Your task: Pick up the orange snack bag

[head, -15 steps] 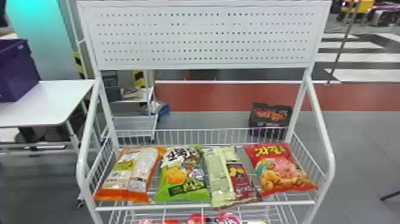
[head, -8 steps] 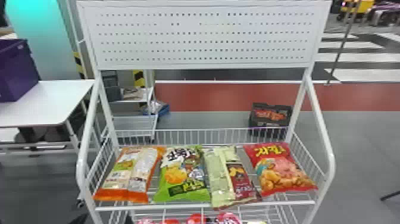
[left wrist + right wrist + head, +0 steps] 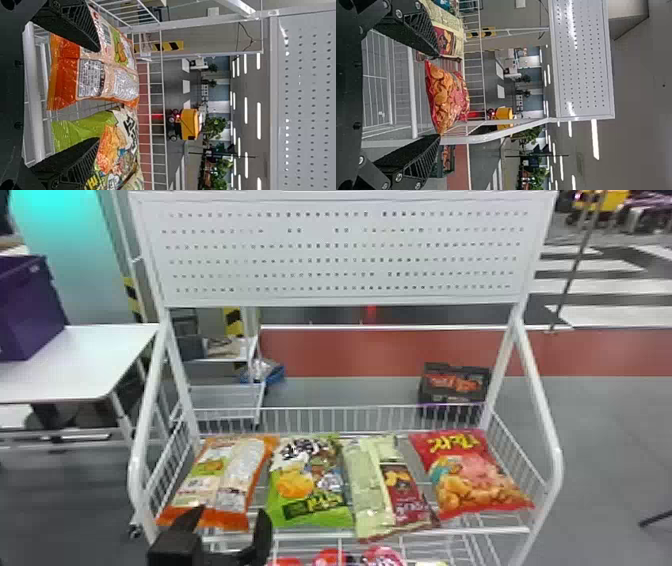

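Observation:
The orange snack bag (image 3: 222, 482) will come up by itself when the robot lifts it, because a narrow gap (image 3: 259, 502) separates it from the green bag.
The orange snack bag (image 3: 225, 480) lies at the left end of the wire shelf. My left gripper (image 3: 231, 520) is at that bag's front edge, its two fingers spread apart with nothing held. In the left wrist view the orange snack bag (image 3: 95, 67) lies beyond the open left gripper (image 3: 99, 95), with the green bag (image 3: 79, 128) beside it. The right gripper (image 3: 440, 95) stands open in the right wrist view, and the red snack bag (image 3: 447, 95) is ahead between its fingers, untouched.
Right of the orange bag lie a green bag (image 3: 310, 485), a pale green and maroon bag (image 3: 370, 490) and a red bag (image 3: 475, 475). White side rails (image 3: 542, 390) and a front shelf bar (image 3: 480, 531) frame them. Colourful packs (image 3: 332, 557) sit on the tier below.
My left gripper has come up from the bottom edge of the head view to the front of the orange bag. The bags have not moved.

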